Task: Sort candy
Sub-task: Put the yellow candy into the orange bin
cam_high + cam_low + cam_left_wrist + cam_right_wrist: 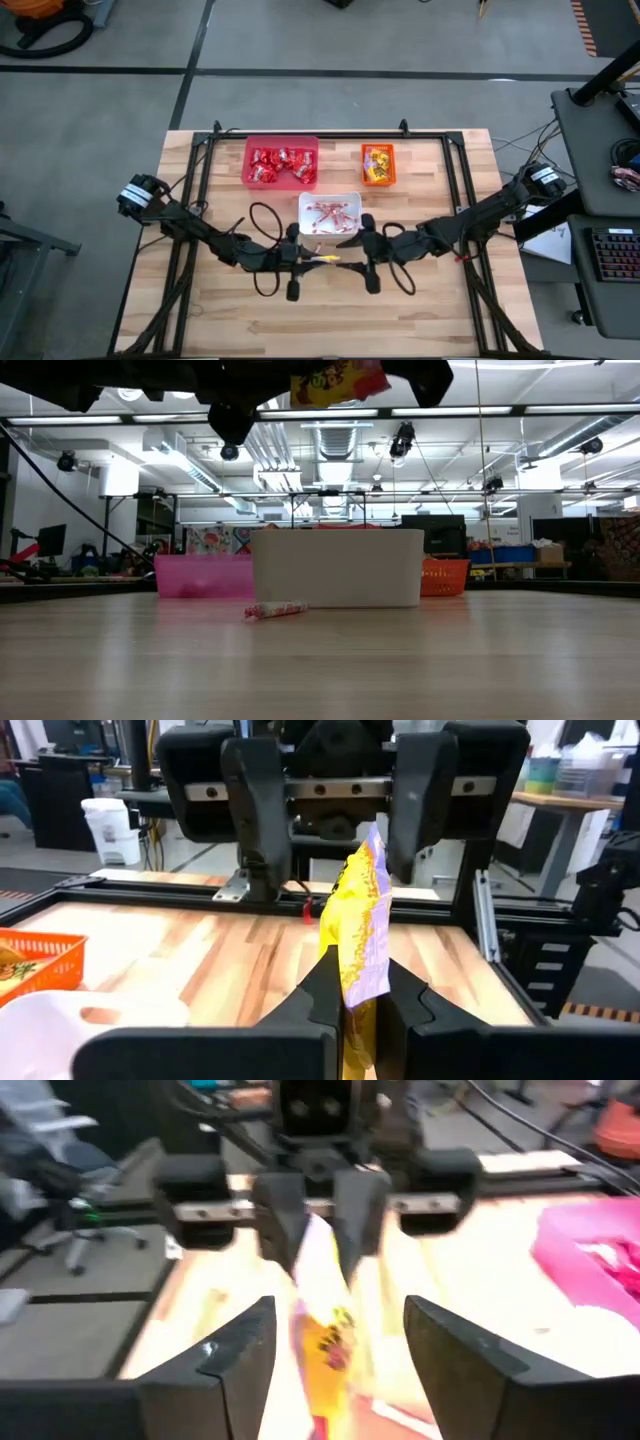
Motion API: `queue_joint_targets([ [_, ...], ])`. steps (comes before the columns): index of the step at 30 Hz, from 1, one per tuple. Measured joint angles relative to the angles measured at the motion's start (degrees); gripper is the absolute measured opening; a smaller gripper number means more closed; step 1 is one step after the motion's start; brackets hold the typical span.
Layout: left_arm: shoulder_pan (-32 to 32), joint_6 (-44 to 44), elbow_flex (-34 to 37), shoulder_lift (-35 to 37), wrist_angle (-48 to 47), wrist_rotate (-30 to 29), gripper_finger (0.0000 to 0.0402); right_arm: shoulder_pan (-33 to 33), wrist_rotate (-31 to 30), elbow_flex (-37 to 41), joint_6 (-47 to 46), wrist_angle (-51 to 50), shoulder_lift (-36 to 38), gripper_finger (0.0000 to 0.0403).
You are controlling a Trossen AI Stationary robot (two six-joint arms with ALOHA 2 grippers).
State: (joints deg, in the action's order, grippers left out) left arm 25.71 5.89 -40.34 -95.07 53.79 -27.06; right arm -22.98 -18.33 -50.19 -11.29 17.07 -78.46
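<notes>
The orange bin (378,163) is on the right gripper's side, so the robot's right gripper should first take the packet's far end (367,378) from the left gripper and then drop it there.
A yellow-orange candy packet (362,935) hangs in the air over the table's middle, just in front of the white bin (329,232). My left gripper (358,978) is shut on it. Facing it, my right gripper (340,1350) is open, its fingers (255,815) standing on either side of the packet's far end without touching. A red-and-white stick (277,609) lies flat on the table before the white bin. Red packets fill the pink-red bin (281,146), yellow-orange ones the orange bin (378,183), and sticks the white bin. My left gripper pinches the packet's near end (358,982) between its two fingers. The fingers lie level and come from the table's left. The packet stands on edge, sticks out ahead of the fingertips toward the right gripper, and is lifted clear of the table (335,382).
The three bins stand at the table's middle and far side. A black frame (455,180) runs round the work area. Bare wood (330,320) lies toward the near edge. Cables loop beside both arms.
</notes>
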Motion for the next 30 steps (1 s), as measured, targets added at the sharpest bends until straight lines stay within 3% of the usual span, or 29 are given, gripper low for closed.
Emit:
queue_joint_targets([
  [10, -0.3, 0.2, -0.4, 0.0, 1.1, -1.0, 0.0004, 0.1, -1.2, 0.0, -0.7, 0.5, -1.4, 0.0194],
  [18, -0.4, -0.5, -1.9, -0.5, 1.0, -1.1, 0.0003, 0.6, -0.7, 0.0, -0.6, 3.4, -2.4, 0.0116],
  [24, -0.4, -1.8, -2.8, -1.2, 0.9, -1.1, 0.0003, 0.8, 1.5, 0.0, 1.5, 3.4, -2.6, 0.0029],
  [30, -0.5, -1.8, -2.7, -0.9, 1.2, -1.1, 0.0016, 0.8, 1.8, 0.0, 0.8, 3.2, -1.8, 0.0016],
])
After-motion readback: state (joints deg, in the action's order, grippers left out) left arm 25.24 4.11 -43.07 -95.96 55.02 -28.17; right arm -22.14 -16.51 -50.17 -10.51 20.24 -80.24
